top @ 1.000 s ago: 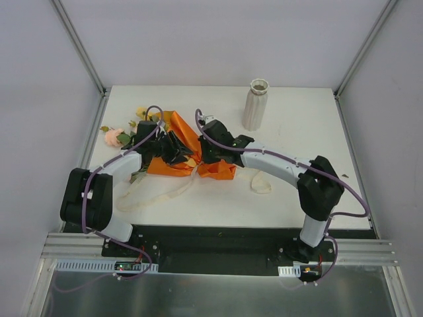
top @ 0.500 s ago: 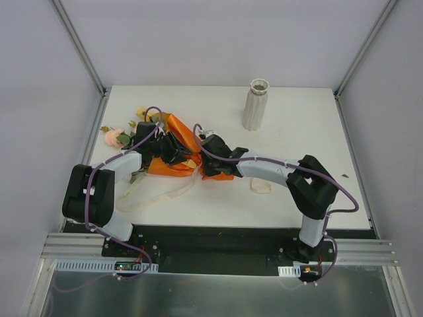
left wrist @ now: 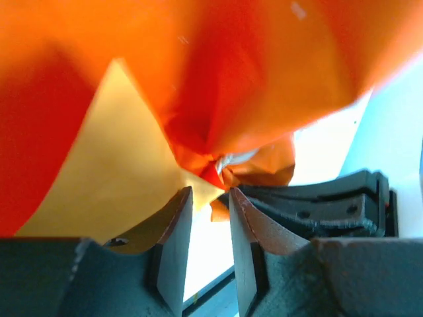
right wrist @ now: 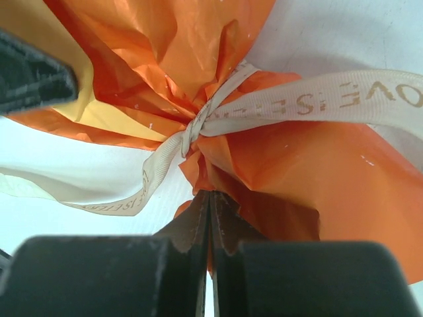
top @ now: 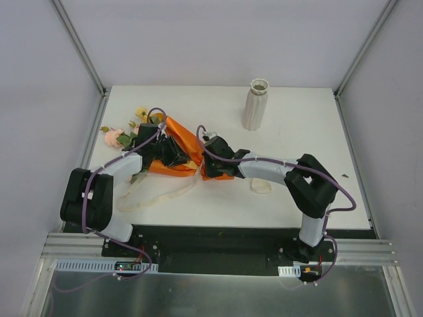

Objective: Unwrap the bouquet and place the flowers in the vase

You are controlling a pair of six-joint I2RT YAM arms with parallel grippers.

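The cream ribbon is still tight around the bouquet's paper neck [right wrist: 206, 113], above the paper fold in my right gripper. My right gripper should hold the fold steady while my left gripper reaches the ribbon's knot [right wrist: 190, 131].
The bouquet [top: 173, 146] lies left of centre on the table, its orange paper [top: 184, 137] partly spread. Pink and yellow flowers [top: 116, 137] stick out at its left end. A cream ribbon [right wrist: 198, 122] is still knotted round the pinched paper neck. My right gripper [right wrist: 210, 195] is shut on a fold of orange paper [right wrist: 284, 178] just below that knot. My left gripper [left wrist: 210, 198] faces it from the other side, jaws a narrow gap apart, with a crumpled paper tip [left wrist: 221, 173] at its fingertips. The white ribbed vase [top: 256, 104] stands upright at the back.
Loose ribbon tails trail over the table towards the front left [top: 158, 194] and under the right forearm [top: 262, 186]. The right gripper's dark fingers [left wrist: 317, 205] lie close beside the left one. The table edge [top: 99, 125] runs just left of the flowers.
My left jaws have narrowed around the paper tip. The right gripper has moved down and closed fully on the paper. The paper's upper flap has shifted slightly.
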